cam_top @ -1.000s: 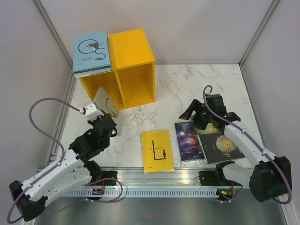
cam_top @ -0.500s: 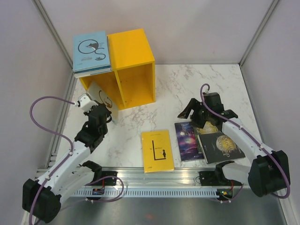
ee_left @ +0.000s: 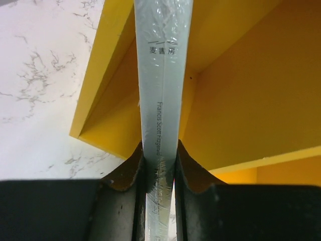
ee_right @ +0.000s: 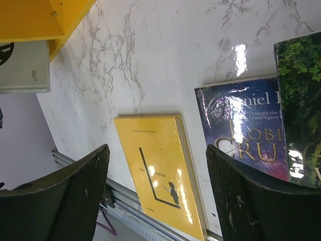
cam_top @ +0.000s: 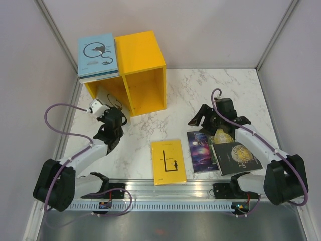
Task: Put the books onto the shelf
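My left gripper keeps going inward and lets go there, because the pale grey-green book (cam_top: 109,97) is edge-on between the walls of the compartment (cam_top: 121,90) below the light blue book.
The yellow shelf (cam_top: 143,60) lies at the back left, its two compartments facing the arms. A light blue book (cam_top: 98,55) rests on top of it. My left gripper (cam_top: 113,111) is shut on a pale grey-green book (ee_left: 163,100), held spine-up and reaching into the left compartment (ee_left: 241,90). My right gripper (cam_top: 201,117) hangs open and empty above the table, behind and to the right of a yellow book (ee_right: 160,170). That yellow book (cam_top: 168,160), a purple galaxy book (cam_top: 200,150) and a black-and-gold book (cam_top: 235,156) lie flat near the front edge. A green book (ee_right: 301,100) lies partly under the right arm.
Grey walls close in the marble table (cam_top: 180,100) on three sides. A metal rail (cam_top: 165,203) with the arm bases runs along the near edge. The shelf's right compartment (cam_top: 148,90) holds nothing visible.
The left arm has stretched forward and carried the pale book from in front of the shelf into the left compartment's mouth. The right gripper drifted slightly left and its jaws narrowed a little.
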